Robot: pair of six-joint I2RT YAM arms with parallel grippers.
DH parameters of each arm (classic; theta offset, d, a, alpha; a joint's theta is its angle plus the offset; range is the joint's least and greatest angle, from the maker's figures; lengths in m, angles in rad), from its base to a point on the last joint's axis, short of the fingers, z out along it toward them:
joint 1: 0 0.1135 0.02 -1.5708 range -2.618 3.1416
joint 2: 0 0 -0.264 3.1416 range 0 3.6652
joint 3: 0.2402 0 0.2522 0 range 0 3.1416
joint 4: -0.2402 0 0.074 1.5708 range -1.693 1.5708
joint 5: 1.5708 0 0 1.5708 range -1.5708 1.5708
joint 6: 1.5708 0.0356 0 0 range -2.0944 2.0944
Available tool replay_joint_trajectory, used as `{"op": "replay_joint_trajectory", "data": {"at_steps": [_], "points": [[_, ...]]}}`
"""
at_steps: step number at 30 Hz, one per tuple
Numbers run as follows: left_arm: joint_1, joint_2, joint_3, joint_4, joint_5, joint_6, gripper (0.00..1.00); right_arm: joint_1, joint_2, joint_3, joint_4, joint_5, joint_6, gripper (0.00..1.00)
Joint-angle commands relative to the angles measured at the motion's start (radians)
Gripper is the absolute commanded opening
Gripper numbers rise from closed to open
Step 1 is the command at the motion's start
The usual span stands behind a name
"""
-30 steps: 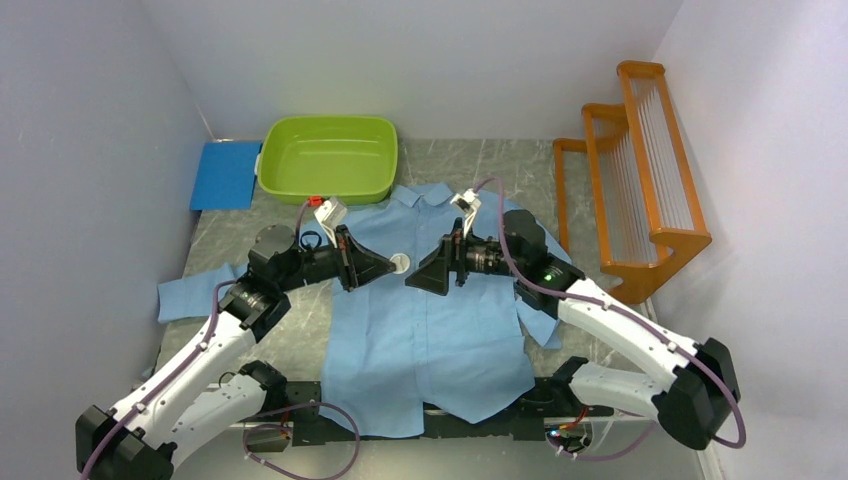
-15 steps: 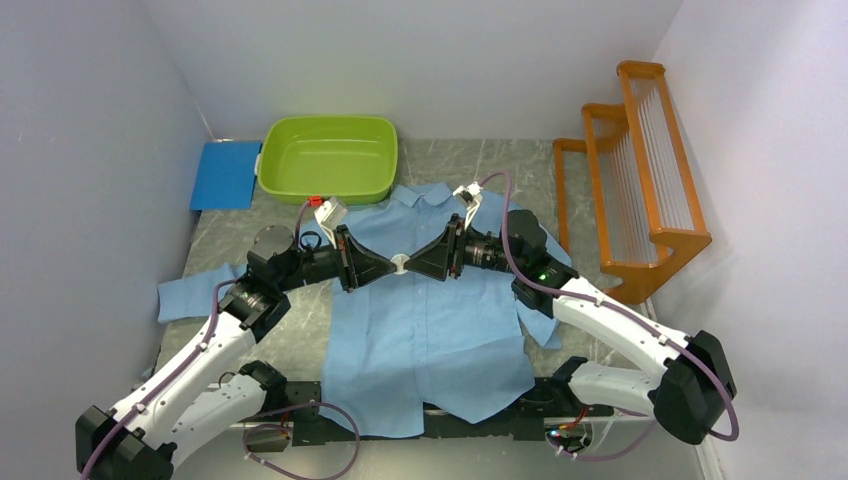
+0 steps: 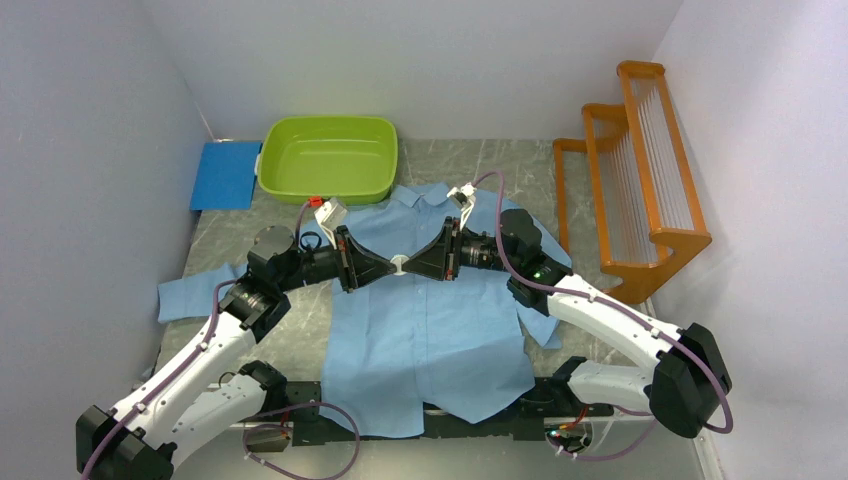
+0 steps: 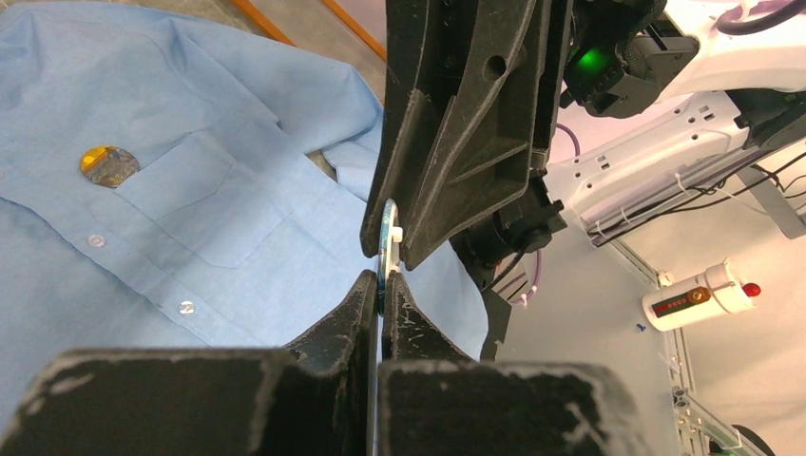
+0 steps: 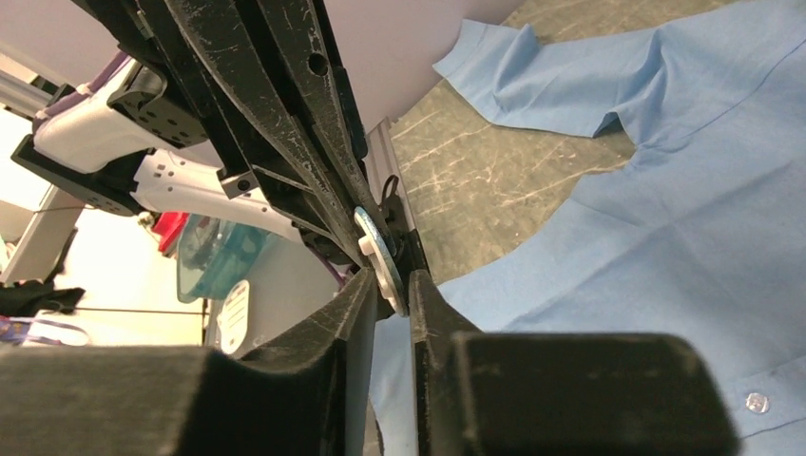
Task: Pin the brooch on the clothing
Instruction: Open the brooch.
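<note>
I can see the brooch's white nub (image 5: 367, 245) pointing away from the shirt, so I should open my right gripper and move it back while my left gripper flips the brooch over.
The brooch (image 3: 399, 264), a small pale round disc with a white nub, hangs in the air above the chest of the light blue shirt (image 3: 430, 330), which lies spread flat on the table. My left gripper (image 3: 392, 265) is shut on the brooch's near edge (image 4: 386, 233) and comes in from the left. My right gripper (image 3: 408, 265) meets it head-on from the right, its fingers closed over the other side of the disc (image 5: 380, 256). In the left wrist view the left gripper (image 4: 380, 280) pinches the disc edge-on, and the shirt (image 4: 190, 190) shows its chest pocket.
A green tub (image 3: 327, 158) stands behind the shirt collar, with a blue pad (image 3: 226, 174) to its left. An orange rack (image 3: 640, 170) fills the right side. A small gold and grey round thing (image 4: 107, 163) lies on the shirt beside the pocket.
My right gripper has moved left up to the brooch and closed its wide-open fingers over it. The left gripper has held the brooch still.
</note>
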Motion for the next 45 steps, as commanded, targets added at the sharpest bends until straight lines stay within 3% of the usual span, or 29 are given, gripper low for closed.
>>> {"op": "replay_joint_trajectory", "data": {"at_steps": [1,6,9,16,19,24,30,39,45], "points": [[-0.005,-0.017,0.0,0.048,0.013,-0.006,0.03,-0.004,0.003,0.021,0.018,-0.004,-0.024,0.16],[-0.005,-0.011,0.016,0.033,0.019,0.004,0.03,-0.002,0.032,0.088,-0.141,0.053,-0.077,0.0],[-0.005,-0.002,0.033,0.013,0.021,0.021,0.03,-0.002,0.057,0.15,-0.281,0.103,-0.113,0.0],[-0.009,0.02,0.057,0.009,0.026,0.031,0.03,0.003,0.066,0.201,-0.395,0.16,-0.155,0.0],[-0.011,0.027,0.062,-0.004,0.019,0.043,0.03,0.006,0.069,0.198,-0.403,0.159,-0.167,0.08],[-0.011,0.021,0.052,0.007,0.01,0.04,0.03,0.002,0.01,0.12,-0.298,0.142,-0.141,0.28],[-0.013,0.017,0.049,0.008,0.013,0.033,0.03,0.002,-0.029,0.054,-0.144,0.074,-0.106,0.28],[-0.012,0.016,0.05,0.01,0.02,0.026,0.03,0.002,0.011,0.067,-0.087,0.011,-0.089,0.37],[-0.013,0.011,0.05,0.004,0.015,0.03,0.03,0.002,0.019,0.068,-0.074,0.001,-0.085,0.3]]}}
